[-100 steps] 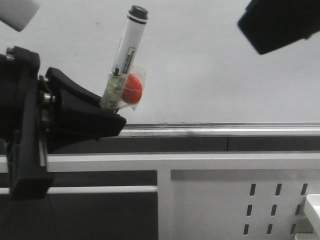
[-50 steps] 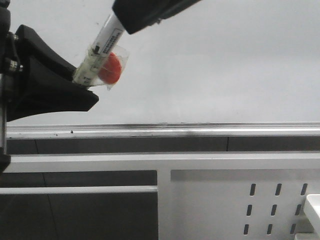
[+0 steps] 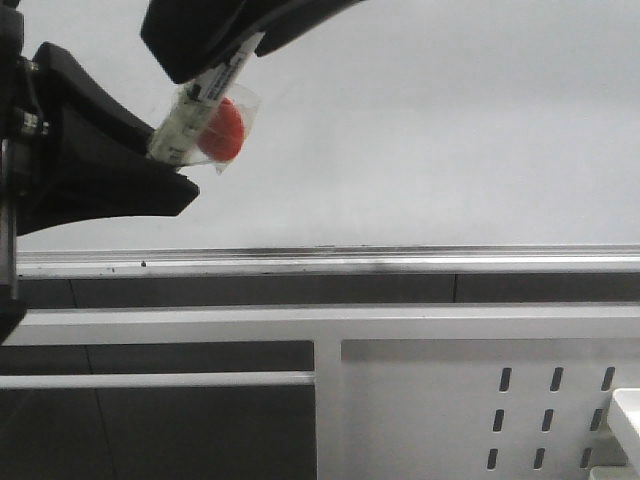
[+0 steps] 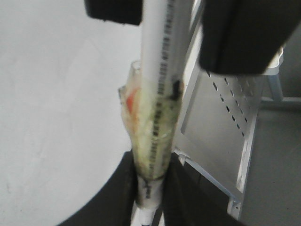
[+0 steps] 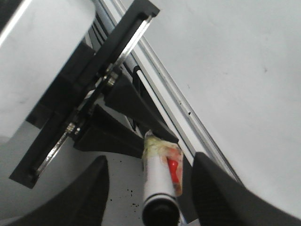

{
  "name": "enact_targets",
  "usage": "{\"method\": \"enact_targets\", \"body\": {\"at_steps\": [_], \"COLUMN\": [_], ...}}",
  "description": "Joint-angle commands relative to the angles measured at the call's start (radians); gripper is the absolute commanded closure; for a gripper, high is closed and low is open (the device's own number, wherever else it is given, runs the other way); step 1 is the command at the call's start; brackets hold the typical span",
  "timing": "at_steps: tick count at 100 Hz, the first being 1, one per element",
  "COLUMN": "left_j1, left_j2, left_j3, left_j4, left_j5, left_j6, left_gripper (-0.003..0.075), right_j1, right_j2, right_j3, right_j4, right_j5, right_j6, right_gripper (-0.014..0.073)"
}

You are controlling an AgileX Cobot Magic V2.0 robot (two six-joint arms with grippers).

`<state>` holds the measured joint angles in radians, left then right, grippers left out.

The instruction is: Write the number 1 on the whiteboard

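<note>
My right gripper should hold the marker pen's upper end (image 3: 243,52) while my left gripper moves away before the stroke, because my left gripper is covering the marker pen's lower end (image 3: 170,147).
My left gripper (image 3: 165,165) is shut on the lower end of a white marker pen (image 3: 205,105), which tilts up to the right in front of the whiteboard (image 3: 450,130). Clear tape and a red blob (image 3: 222,132) are wrapped on the pen's middle. My right gripper (image 3: 215,45) reaches in from above, open, with a finger on each side of the pen's black cap (image 5: 160,214); gaps show on both sides. The left wrist view shows the pen (image 4: 157,94) clamped between my fingers (image 4: 127,188). No number 1 stroke shows on the board.
The board's silver lower rail (image 3: 400,263) runs across the front view. Below it are dark and white horizontal bars and a white perforated metal panel (image 3: 450,410). A white object's corner (image 3: 625,415) shows at the far lower right.
My left gripper carried the marker left and a little up. My right gripper came in from the upper right and now straddles the pen's cap end, hiding it in the front view.
</note>
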<state>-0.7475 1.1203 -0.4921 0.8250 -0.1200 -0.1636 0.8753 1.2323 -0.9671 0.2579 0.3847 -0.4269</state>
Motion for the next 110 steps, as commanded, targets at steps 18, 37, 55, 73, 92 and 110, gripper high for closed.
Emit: {"method": "enact_targets", "body": {"at_steps": [18, 37, 55, 73, 92, 110], "left_j1": [-0.009, -0.009, -0.009, -0.009, -0.009, -0.009], "left_j2": [-0.018, -0.018, -0.018, -0.022, -0.068, -0.138], "left_j3": [-0.035, -0.037, -0.037, -0.037, -0.037, -0.037], "left_j4": [-0.013, -0.013, -0.013, -0.044, -0.097, -0.099], "left_j5": [-0.083, -0.076, -0.079, -0.075, -0.049, 0.04], "left_j6": [-0.007, -0.007, -0.007, -0.007, -0.007, -0.007], "left_gripper": [0.074, 0.074, 0.0675, 0.0342, 0.03, 0.03], "right_j1": [0.0, 0.0, 0.0, 0.0, -0.004, -0.006], "right_j2": [-0.02, -0.02, -0.02, -0.02, -0.023, -0.056], "right_j3": [-0.039, -0.039, -0.039, -0.039, -0.025, 0.066], "right_j4": [0.012, 0.015, 0.028, 0.033, 0.01, 0.01], "right_j5": [-0.051, -0.049, -0.049, -0.063, -0.095, -0.218], "right_j6": [-0.007, -0.007, -0.007, -0.007, -0.007, -0.007], "right_gripper": [0.0627, 0.0666, 0.0666, 0.0665, 0.0663, 0.0663]}}
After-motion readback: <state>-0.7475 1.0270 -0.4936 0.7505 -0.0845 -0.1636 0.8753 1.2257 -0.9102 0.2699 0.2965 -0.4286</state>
